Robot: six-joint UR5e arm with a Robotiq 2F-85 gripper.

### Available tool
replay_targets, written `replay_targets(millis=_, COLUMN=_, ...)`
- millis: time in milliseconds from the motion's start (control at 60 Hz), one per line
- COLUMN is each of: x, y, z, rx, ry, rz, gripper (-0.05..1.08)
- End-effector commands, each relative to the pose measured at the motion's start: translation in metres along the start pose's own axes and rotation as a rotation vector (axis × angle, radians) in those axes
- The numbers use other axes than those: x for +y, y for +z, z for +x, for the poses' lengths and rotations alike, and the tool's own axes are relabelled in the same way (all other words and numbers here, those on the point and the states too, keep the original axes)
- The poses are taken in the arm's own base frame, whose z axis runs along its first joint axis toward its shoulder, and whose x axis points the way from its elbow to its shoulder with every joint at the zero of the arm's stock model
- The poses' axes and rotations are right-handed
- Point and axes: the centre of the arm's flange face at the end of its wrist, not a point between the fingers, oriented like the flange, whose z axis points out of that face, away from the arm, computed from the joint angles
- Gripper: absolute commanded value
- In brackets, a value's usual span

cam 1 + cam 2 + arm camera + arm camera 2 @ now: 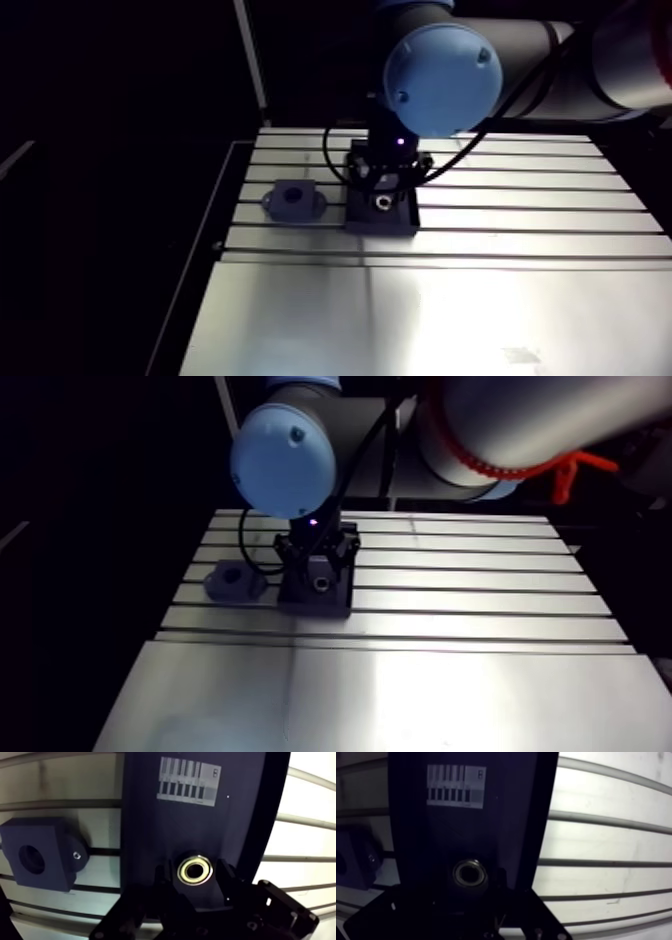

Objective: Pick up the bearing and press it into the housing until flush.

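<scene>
The bearing's side (194,854) can be seen above the holder plate's smooth bottom, so the bearing will come loose and the holder plate will stay behind when the robot's gripper lifts.
The bearing (195,870), a small metal ring with a bright rim, lies on the flat floor of a dark, walled tray (150,812). My gripper (196,869) hangs low over it, open, with one dark finger (164,879) on each side of the ring and a thin gap to it on both sides. The housing (35,858), a dark block with a round bore and a side lug, stands on the table beside the tray. In the arm view the housing (292,200) is left of the tray (380,218), with the gripper (385,188) over the bearing (383,204).
The slotted aluminium table (520,215) runs wide to the right and toward the front. A white printed label (189,780) sits on the far end of the tray. The table's left edge (215,250) is close to the housing.
</scene>
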Motion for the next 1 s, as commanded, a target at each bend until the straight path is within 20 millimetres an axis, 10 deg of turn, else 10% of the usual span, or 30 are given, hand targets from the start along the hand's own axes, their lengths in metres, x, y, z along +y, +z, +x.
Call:
replay_targets(millis=17, x=0.0000, y=0.0012, z=0.0002, rx=-0.002, ry=0.000, rz=0.000, gripper=0.44)
replay_targets(millis=1000, x=0.0005, y=0.0004, z=0.0003, rx=-0.001, ry=0.002, rz=0.004, gripper=0.50)
